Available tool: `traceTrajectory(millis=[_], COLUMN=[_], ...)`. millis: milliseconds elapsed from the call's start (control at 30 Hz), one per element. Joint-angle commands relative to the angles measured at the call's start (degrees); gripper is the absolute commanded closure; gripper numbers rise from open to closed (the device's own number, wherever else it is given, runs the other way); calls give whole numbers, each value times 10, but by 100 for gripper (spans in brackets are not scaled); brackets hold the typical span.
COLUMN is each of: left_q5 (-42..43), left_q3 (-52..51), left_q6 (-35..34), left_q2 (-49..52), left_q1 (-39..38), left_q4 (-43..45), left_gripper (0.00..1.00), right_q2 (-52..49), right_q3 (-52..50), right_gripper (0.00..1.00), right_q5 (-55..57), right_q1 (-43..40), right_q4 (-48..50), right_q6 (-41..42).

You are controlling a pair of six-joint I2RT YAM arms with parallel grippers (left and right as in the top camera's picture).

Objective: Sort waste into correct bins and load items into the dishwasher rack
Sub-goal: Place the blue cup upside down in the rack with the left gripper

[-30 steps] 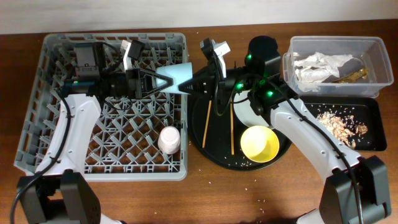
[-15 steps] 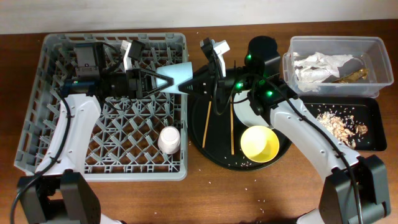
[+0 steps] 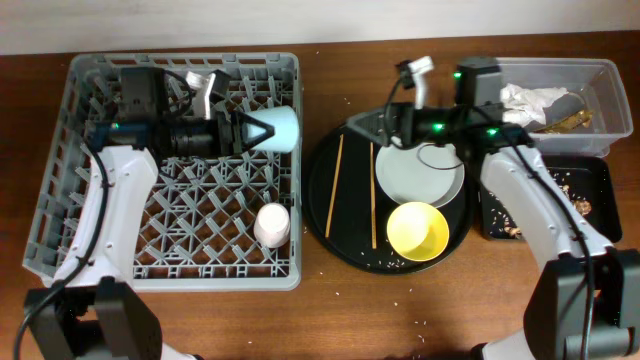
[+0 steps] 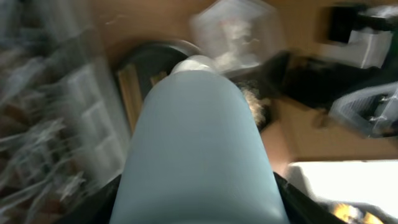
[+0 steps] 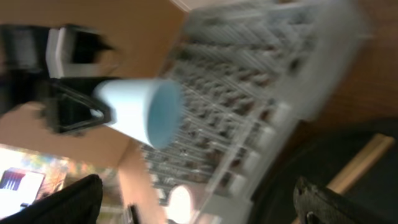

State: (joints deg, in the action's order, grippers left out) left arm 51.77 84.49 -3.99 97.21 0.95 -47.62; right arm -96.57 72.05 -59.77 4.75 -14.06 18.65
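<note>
The robot's right arm is over the plate, so next the right gripper pulls back while the left gripper sets the light blue cup in place, then takes the plate by its rim.
My left gripper is shut on the light blue cup, holding it on its side over the right part of the grey dishwasher rack. That cup fills the left wrist view. My right gripper stands open and empty over the round tray, apart from the cup. A pink-white cup stands in the rack. The plate, yellow bowl and two chopsticks lie on the round tray. The napkin and gold wrapper are in the clear tub. Food scraps lie in the black rectangular tray.
The large round black tray sits between the rack and the bins. My right arm crosses above the plate and the left end of the black rectangular tray. Crumbs dot the wooden table near the front edge.
My right gripper has let go of the blue cup, opened wide and drawn back to the right. The left gripper has closed on the cup and pulled it slightly left.
</note>
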Motion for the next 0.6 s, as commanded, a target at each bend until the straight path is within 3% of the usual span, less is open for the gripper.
traceTrajectory(millis=[0,67,233,433,533,567], left_q5=[-347,-448,-553,-544,-544,-544], left_q3=[113,120,120,120,120,120], left_q6=[11,10,3,4,4,4], left_q2=[-14,-10,63,150,165,165], left_q1=[-55,-116,-193,-197,-197,-197], left_q4=[-120,-148,-160,-172,-170,-166], left_gripper=[38,38,38,38,17,15], right_q2=[-3,-3,-3,-3,-3,-3], right_q3=[0,0,0,0,0,0], right_gripper=[2,1,1,1,1,2], right_q5=[94,141,155,168,170,170], right_q1=[-15,-13,-13,-13,-13,-13], right_q4=[-61,-92,-118,-123,-123,-123], right_q6=[-49,-49,-50,-49,-49,-50])
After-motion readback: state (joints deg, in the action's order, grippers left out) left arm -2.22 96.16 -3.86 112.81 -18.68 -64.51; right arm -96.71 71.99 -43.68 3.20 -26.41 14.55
